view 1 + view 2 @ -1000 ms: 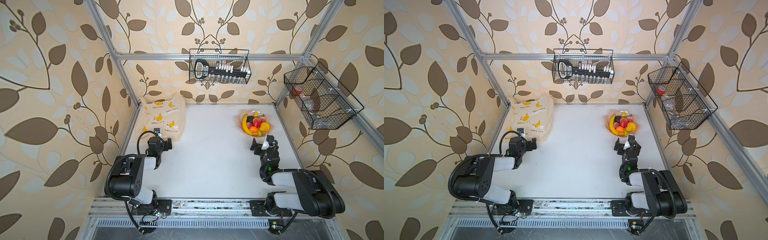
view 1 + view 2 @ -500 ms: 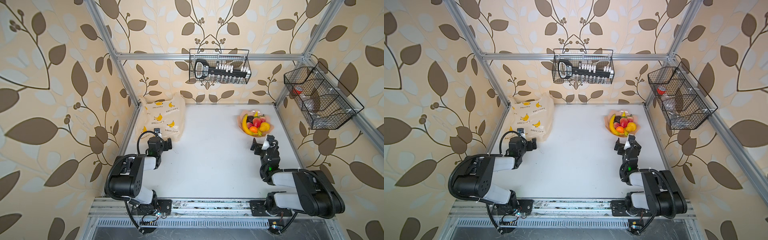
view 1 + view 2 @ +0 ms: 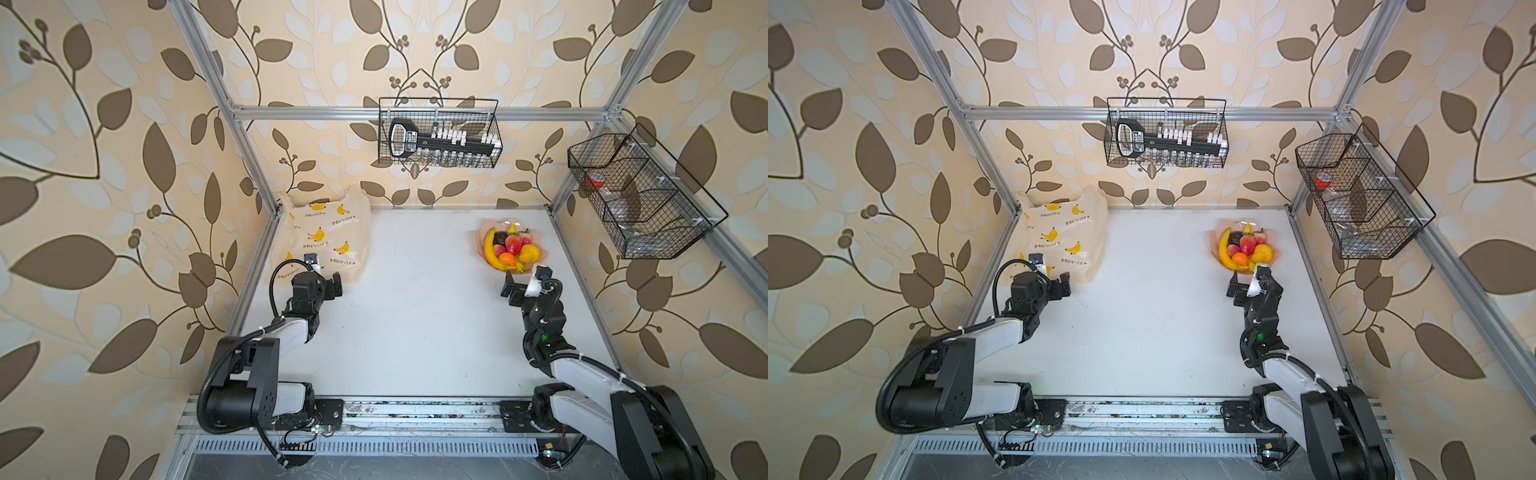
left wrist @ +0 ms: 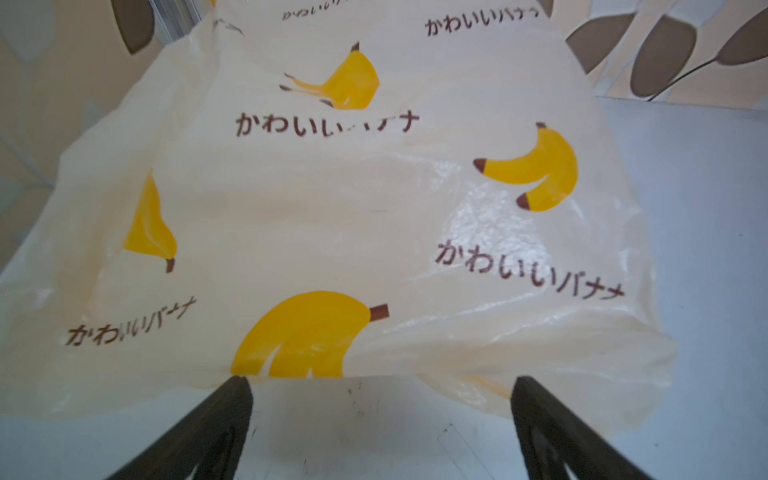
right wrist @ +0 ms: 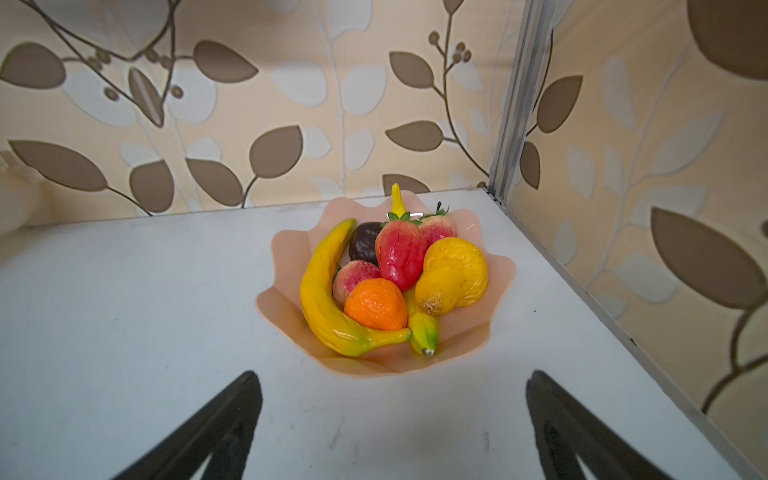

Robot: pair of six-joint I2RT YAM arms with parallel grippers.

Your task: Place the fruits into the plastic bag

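Observation:
The plastic bag [image 3: 326,232] is sitting bulging in the corner, a long way from the fruits, so the robot's left gripper should pull the bag's near edge [image 3: 349,276] toward the middle before the robot loads the bag.
The fruits [image 5: 395,274] are heaped on a pale pink wavy-edged plate [image 5: 286,249] at the back right of the white table: two yellow bananas, red strawberries, an orange, a yellow pear and a dark piece. Both top views show the pile of fruits [image 3: 509,247] [image 3: 1246,249]. My right gripper [image 3: 524,279] [image 5: 395,380] stands open just in front of the plate, holding nothing. The plastic bag [image 3: 328,232] [image 3: 1065,232] [image 4: 332,208] sits bulging at the back left, cream with banana prints. My left gripper [image 3: 326,278] [image 4: 380,386] is open at the bag's near edge, empty.
A black wire basket [image 3: 438,133] with a tool in it hangs on the back wall. Another wire basket [image 3: 636,195] hangs on the right wall above the table's edge. Aluminium frame posts [image 3: 249,158] stand at the back corners.

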